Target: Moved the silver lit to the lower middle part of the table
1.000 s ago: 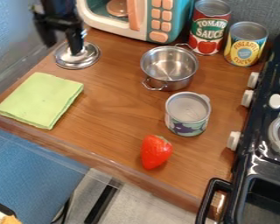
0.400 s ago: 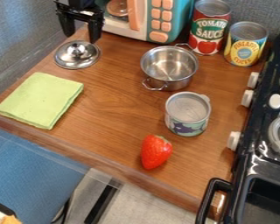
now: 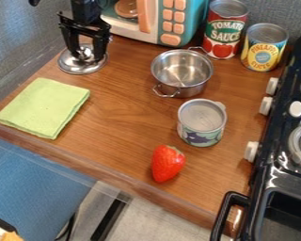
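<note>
The robot's gripper has just a small knob of the wide silver lid between its fingers, so I expect the lid to tip a little when the robot lifts and carries it.
The black gripper [image 3: 88, 56] is at the upper left, its two fingers parted and pointing down over the silver lid [image 3: 81, 68]. One finger stands to each side of the lid's knob, with a gap between them. The round lid lies flat on the wooden table [image 3: 118, 110], above the green cloth. Whether a finger touches the lid, I cannot tell.
A green cloth [image 3: 43, 108] lies at the left. Right of the lid stand a steel pot [image 3: 182, 73] and a closed can [image 3: 202, 122], with a strawberry [image 3: 167, 163] below. Behind are a toy microwave [image 3: 178, 21] and two cans; a stove [image 3: 285, 164] borders the right.
The gripper first shifted right and turned so both fingers show apart, then came down over the lid's knob. The lid has not moved.
</note>
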Controlling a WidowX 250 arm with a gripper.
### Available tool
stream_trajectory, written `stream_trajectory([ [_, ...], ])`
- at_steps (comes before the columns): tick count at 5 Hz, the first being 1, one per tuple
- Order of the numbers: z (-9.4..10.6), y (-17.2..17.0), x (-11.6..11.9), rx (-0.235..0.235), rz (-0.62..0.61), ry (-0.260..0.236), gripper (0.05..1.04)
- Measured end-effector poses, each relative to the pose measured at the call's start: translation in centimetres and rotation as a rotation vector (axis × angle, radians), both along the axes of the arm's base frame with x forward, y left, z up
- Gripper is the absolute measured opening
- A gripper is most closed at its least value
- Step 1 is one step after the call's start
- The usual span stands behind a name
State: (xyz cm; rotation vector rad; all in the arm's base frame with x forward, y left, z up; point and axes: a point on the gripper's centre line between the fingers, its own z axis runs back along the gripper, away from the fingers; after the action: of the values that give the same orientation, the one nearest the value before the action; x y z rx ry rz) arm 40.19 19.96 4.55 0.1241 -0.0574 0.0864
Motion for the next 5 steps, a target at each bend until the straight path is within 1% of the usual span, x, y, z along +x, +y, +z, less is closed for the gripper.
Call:
stream_trajectory([
  [1, 0.06, 0.06, 0.03, 0.006, 0.004, 0.002, 0.95],
  [2, 0.2, 0.05, 0.03, 0.004, 0.006, 0.004, 0.668],
  [3, 0.4, -0.03, 0.13, -0.006, 0.008, 0.0, 0.366],
  [4, 0.45, -0.18, 0.04, -0.017, 0.009, 0.009, 0.282],
  [5, 0.53, -0.45, 0.15, -0.038, 0.003, 0.0, 0.282],
])
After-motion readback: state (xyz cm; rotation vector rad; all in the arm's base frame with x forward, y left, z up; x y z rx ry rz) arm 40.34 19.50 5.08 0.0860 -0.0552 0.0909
